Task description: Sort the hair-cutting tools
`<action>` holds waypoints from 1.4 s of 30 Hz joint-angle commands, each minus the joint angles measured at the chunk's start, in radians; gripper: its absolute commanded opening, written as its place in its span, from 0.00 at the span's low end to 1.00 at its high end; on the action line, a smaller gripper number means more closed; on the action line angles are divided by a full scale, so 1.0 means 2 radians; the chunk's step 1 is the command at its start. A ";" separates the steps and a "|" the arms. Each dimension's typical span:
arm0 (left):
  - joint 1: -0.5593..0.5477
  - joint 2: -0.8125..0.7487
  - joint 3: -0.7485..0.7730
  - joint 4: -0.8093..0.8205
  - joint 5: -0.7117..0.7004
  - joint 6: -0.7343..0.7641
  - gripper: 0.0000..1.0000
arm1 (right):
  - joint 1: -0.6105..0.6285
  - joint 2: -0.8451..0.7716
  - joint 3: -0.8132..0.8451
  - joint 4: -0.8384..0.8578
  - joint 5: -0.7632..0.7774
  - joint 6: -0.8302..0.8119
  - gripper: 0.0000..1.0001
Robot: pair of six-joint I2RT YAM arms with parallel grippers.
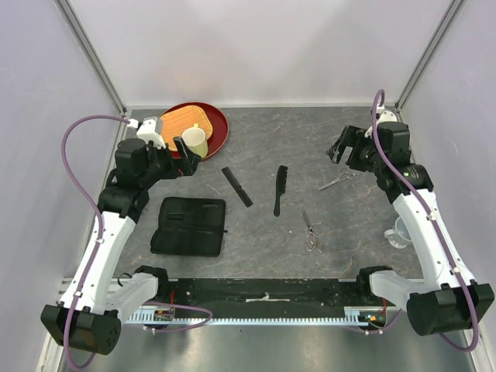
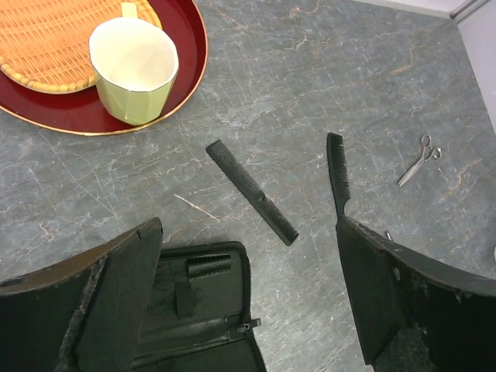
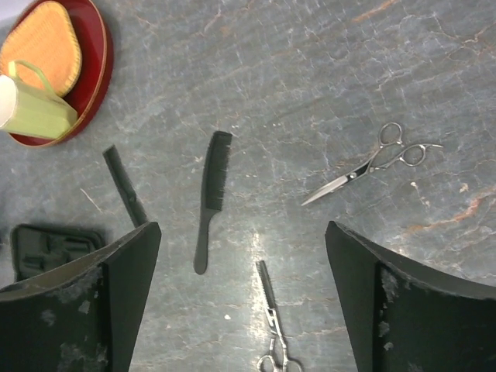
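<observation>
My right gripper should go on toward the handled black comb (image 1: 280, 186) before it closes on the comb's handle, because the slim handle (image 1: 277, 206) lies free and the open fingers are set across it.
Four hair-cutting tools lie loose on the grey table. The straight black comb (image 1: 237, 187) (image 2: 251, 191) (image 3: 124, 186) lies left of centre, and the handled black comb (image 1: 280, 189) (image 2: 337, 172) (image 3: 213, 194) lies beside it. Plain silver scissors (image 1: 338, 180) (image 2: 418, 160) (image 3: 372, 164) sit to the right; toothed silver scissors (image 1: 311, 231) (image 3: 271, 318) lie nearer the front. My left gripper (image 1: 182, 155) (image 2: 248, 225) hangs open and empty above the tray's edge. My right gripper (image 1: 345, 147) (image 3: 242, 229) hangs open and empty at the back right, beyond the plain scissors.
A black zip case (image 1: 189, 225) (image 2: 198, 310) (image 3: 46, 252) lies open at front left. A red tray (image 1: 221, 128) (image 2: 186, 77) at back left holds a woven mat (image 1: 182, 122) and a pale green cup (image 1: 194, 140) (image 2: 134, 68). A small clear cup (image 1: 399, 232) stands at the right edge.
</observation>
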 commanded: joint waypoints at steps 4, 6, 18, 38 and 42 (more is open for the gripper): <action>0.003 -0.004 -0.002 0.018 -0.023 -0.020 1.00 | 0.013 -0.004 -0.024 0.021 -0.013 -0.005 0.98; 0.002 -0.008 -0.006 0.020 -0.025 -0.014 1.00 | 0.037 0.005 -0.025 0.019 0.000 -0.004 0.98; 0.003 -0.020 -0.022 0.023 -0.037 -0.014 1.00 | 0.239 0.114 -0.039 0.032 0.177 0.054 0.98; 0.003 -0.032 -0.039 0.033 -0.009 -0.007 0.98 | 0.330 0.331 0.022 0.026 0.242 0.160 0.69; 0.003 -0.030 -0.039 0.033 -0.010 -0.006 0.98 | 0.330 0.357 0.038 0.026 0.248 0.155 0.66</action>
